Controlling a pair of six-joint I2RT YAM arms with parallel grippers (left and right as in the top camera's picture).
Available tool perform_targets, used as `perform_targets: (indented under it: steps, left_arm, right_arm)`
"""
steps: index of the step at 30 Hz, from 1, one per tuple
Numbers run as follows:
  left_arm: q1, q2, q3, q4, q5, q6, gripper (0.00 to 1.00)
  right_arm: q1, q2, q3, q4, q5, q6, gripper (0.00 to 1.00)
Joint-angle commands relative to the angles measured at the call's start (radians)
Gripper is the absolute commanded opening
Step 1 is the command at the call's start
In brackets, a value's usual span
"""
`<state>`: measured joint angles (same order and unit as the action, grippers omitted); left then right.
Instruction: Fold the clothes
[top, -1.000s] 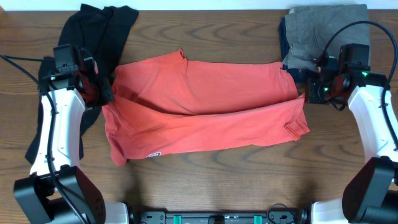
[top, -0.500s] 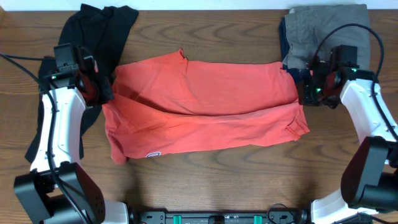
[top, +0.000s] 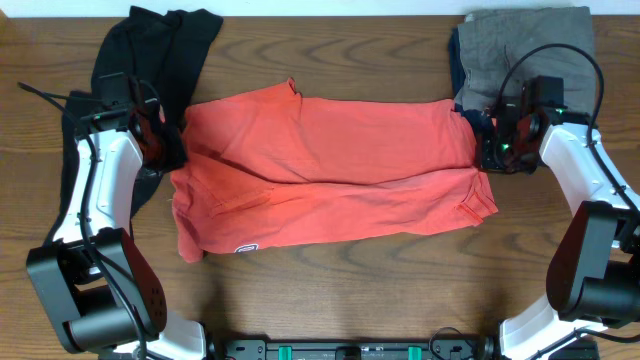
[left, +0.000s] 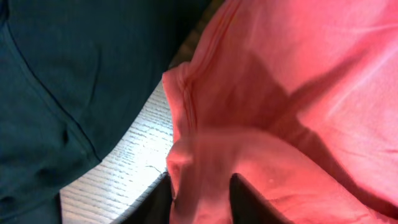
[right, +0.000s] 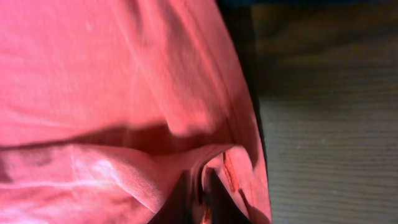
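Note:
I should take the T-shirt's edge (top: 232, 99) beside the peak with my left gripper and fold that part in first, because the coral-red T-shirt sticks out in a peak at the back (top: 290, 87).
The coral-red T-shirt (top: 330, 175) lies folded lengthwise across the middle of the table, print side hidden. My left gripper (top: 168, 157) sits at its left edge, shut on a fold of the red cloth (left: 205, 168). My right gripper (top: 487, 158) sits at its right edge, its fingers (right: 205, 199) nearly together with a thin layer of red fabric (right: 124, 93) between them. The long black garment (top: 150, 60) lies at the back left, partly under my left arm, and shows in the left wrist view (left: 74, 81).
A grey folded garment (top: 520, 50) on a dark blue one lies at the back right corner, just behind my right gripper. The brown wooden table (top: 350, 290) shows in front of the shirt.
My right gripper has moved down at the shirt's right edge and opened slightly. My left gripper has shifted slightly right at the shirt's left edge. The shirt has barely moved.

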<state>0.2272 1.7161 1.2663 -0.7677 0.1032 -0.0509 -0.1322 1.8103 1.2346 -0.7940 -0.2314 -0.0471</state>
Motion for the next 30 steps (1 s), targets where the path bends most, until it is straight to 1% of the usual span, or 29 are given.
perform_targets:
  steps: [1,2,3,4,7,11,15,17,22,26,30]
  left_arm:
    - [0.003,0.007,-0.002,0.016,-0.011,0.001,0.76]
    - [0.003,0.007,-0.002,0.023,-0.011,0.001,0.88]
    - [0.003,0.007,0.000,0.029,-0.011,0.001,0.96]
    - [0.003,0.006,0.006,0.030,-0.010,0.001,0.99]
    - [0.003,-0.002,0.054,0.011,-0.006,0.001,0.98]
    - [-0.002,-0.035,0.166,-0.039,0.023,0.016,0.98]
    - [-0.030,-0.040,0.283,-0.032,0.115,0.059,0.98]
    - [-0.057,-0.028,0.310,-0.001,0.116,0.075,0.98]
    - [-0.129,0.068,0.323,0.131,0.109,0.103,0.98]
    - [-0.150,0.172,0.323,0.211,0.110,0.103,0.98]
    - [-0.157,0.272,0.323,0.275,0.110,0.153,0.98]
  right_arm:
    - [0.007,0.010,-0.005,0.025,-0.008,0.008,0.47]
    - [0.007,0.009,-0.001,0.032,-0.009,0.008,0.54]
    - [0.006,0.009,0.009,0.032,-0.009,0.008,0.59]
    - [0.005,0.009,0.023,0.031,-0.009,0.008,0.61]
    - [0.005,0.002,0.096,-0.003,-0.009,0.005,0.66]
    - [0.008,-0.004,0.261,-0.096,-0.010,-0.015,0.69]
    - [0.030,-0.004,0.427,-0.174,-0.012,-0.023,0.70]
    - [0.048,-0.004,0.473,-0.192,-0.012,-0.037,0.69]
    - [0.103,-0.004,0.505,-0.203,-0.008,-0.040,0.69]
    - [0.135,-0.003,0.504,-0.231,0.016,-0.046,0.69]
    - [0.149,-0.003,0.504,-0.247,0.026,-0.047,0.69]
